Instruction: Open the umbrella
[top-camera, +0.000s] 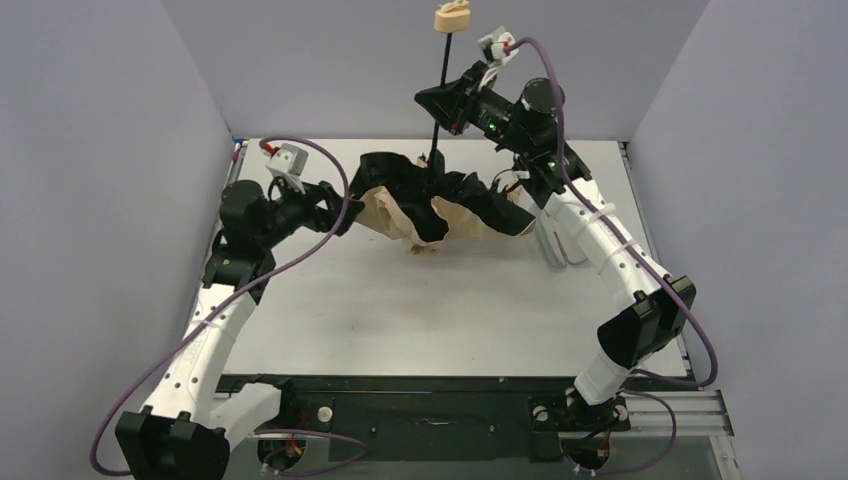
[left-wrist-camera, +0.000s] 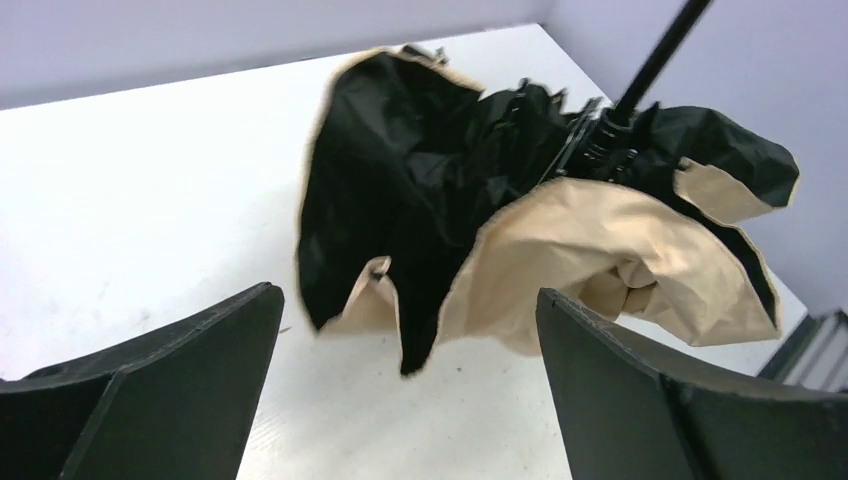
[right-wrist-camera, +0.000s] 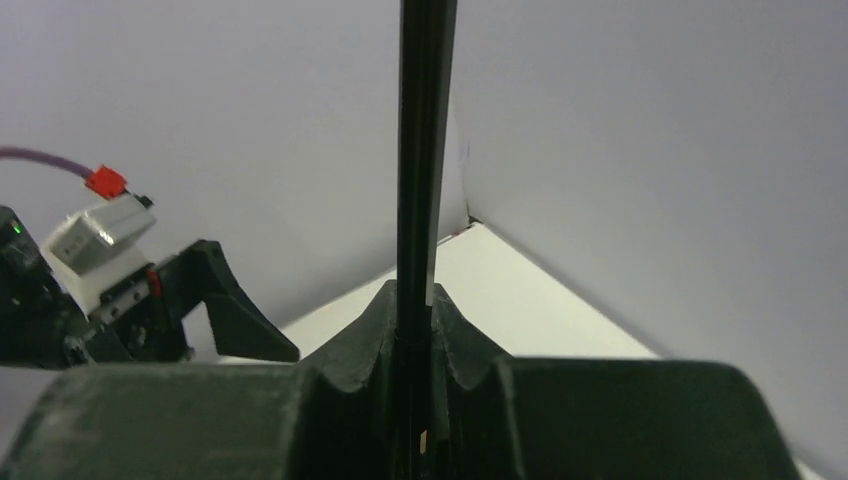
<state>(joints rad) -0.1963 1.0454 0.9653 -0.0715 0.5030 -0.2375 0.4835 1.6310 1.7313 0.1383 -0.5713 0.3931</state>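
The canopy hangs half open, its folds bunched (top-camera: 448, 186) around the umbrella's shaft, so next I reach in beside the shaft (top-camera: 406, 184) with my left gripper and push the canopy wider.
The umbrella's canopy (top-camera: 440, 205) lies half spread and crumpled at the back of the white table (top-camera: 400, 310), tan outside and black inside. Its thin black shaft (top-camera: 440, 75) rises upright to a small tan handle (top-camera: 452, 17). My right gripper (top-camera: 447, 105) is shut on the shaft (right-wrist-camera: 425, 150) above the canopy, with the jaws (right-wrist-camera: 415, 300) pinched around it. My left gripper (top-camera: 348, 210) stands open just left of the canopy. In the left wrist view its fingers (left-wrist-camera: 180, 380) are wide apart with nothing held, and the loose fabric (left-wrist-camera: 520, 230) hangs just beyond them.
Grey walls close in the table on the left, back and right. A pale green case (top-camera: 558, 248) lies beside the right arm near the canopy's right edge. The left arm's finger (right-wrist-camera: 235, 320) shows at the left of the right wrist view.
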